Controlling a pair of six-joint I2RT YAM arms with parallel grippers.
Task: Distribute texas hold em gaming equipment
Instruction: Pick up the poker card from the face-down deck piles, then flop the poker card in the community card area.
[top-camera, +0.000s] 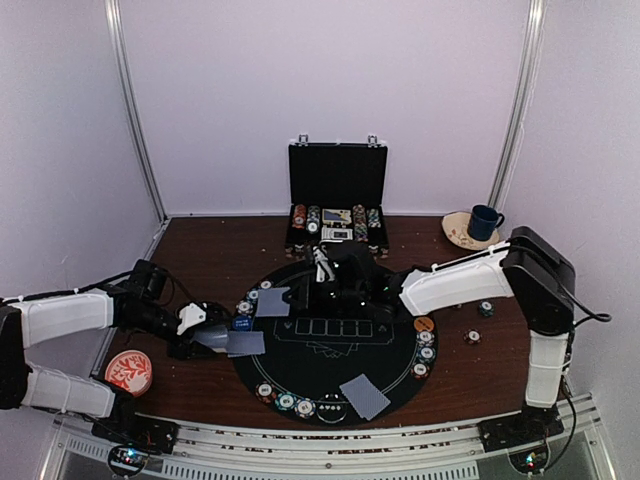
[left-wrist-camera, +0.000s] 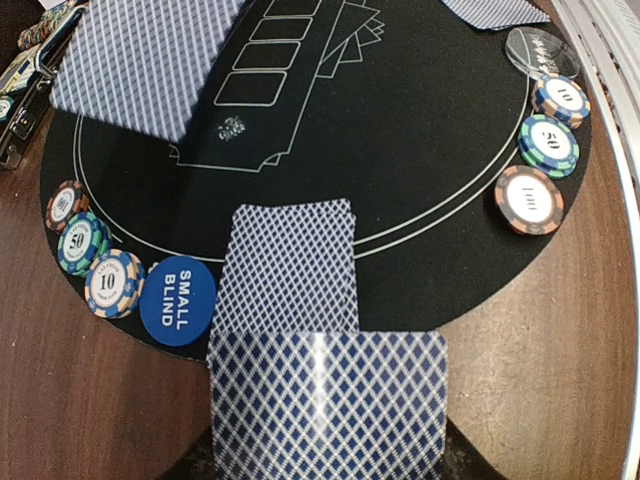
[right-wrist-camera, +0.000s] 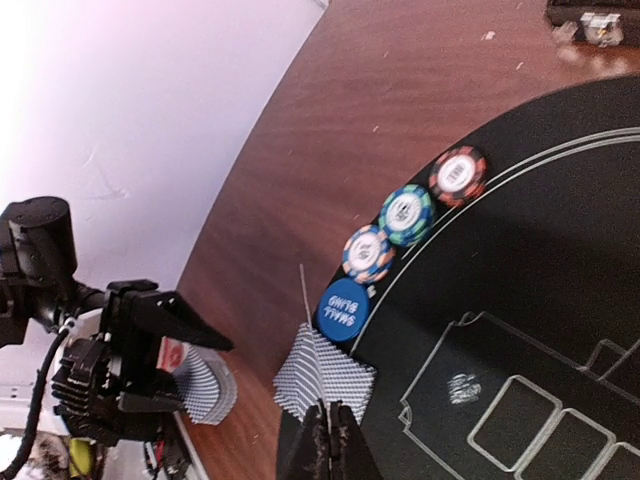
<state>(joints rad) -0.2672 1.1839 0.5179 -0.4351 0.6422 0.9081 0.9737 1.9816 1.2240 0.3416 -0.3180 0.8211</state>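
The robot's right gripper holds a card that has its blue back (top-camera: 272, 302) up, so the robot needs to flip the card and put it down face up between the striped chips and printed boxes (right-wrist-camera: 475, 300).
My left gripper (top-camera: 207, 338) is shut on a deck of blue-backed cards (left-wrist-camera: 328, 405) at the left rim of the black round mat (top-camera: 330, 350); the deck hides its fingers. Two overlapping cards lie face down on the mat just ahead of the deck, next to the blue small blind disc (left-wrist-camera: 177, 300). Over the mat's left part my right gripper (right-wrist-camera: 330, 432) is shut on a single card (top-camera: 272, 302), seen edge-on in the right wrist view. Another card (top-camera: 365, 395) lies at the mat's near edge. Striped chips (left-wrist-camera: 85, 245) sit in small groups on the rim.
An open black briefcase (top-camera: 337, 200) with rows of chips stands behind the mat. A blue mug (top-camera: 486, 220) sits on a dish at the back right. A red-and-white dish (top-camera: 128, 370) lies front left. Two loose chips (top-camera: 478, 322) and an orange disc (top-camera: 424, 324) are to the right.
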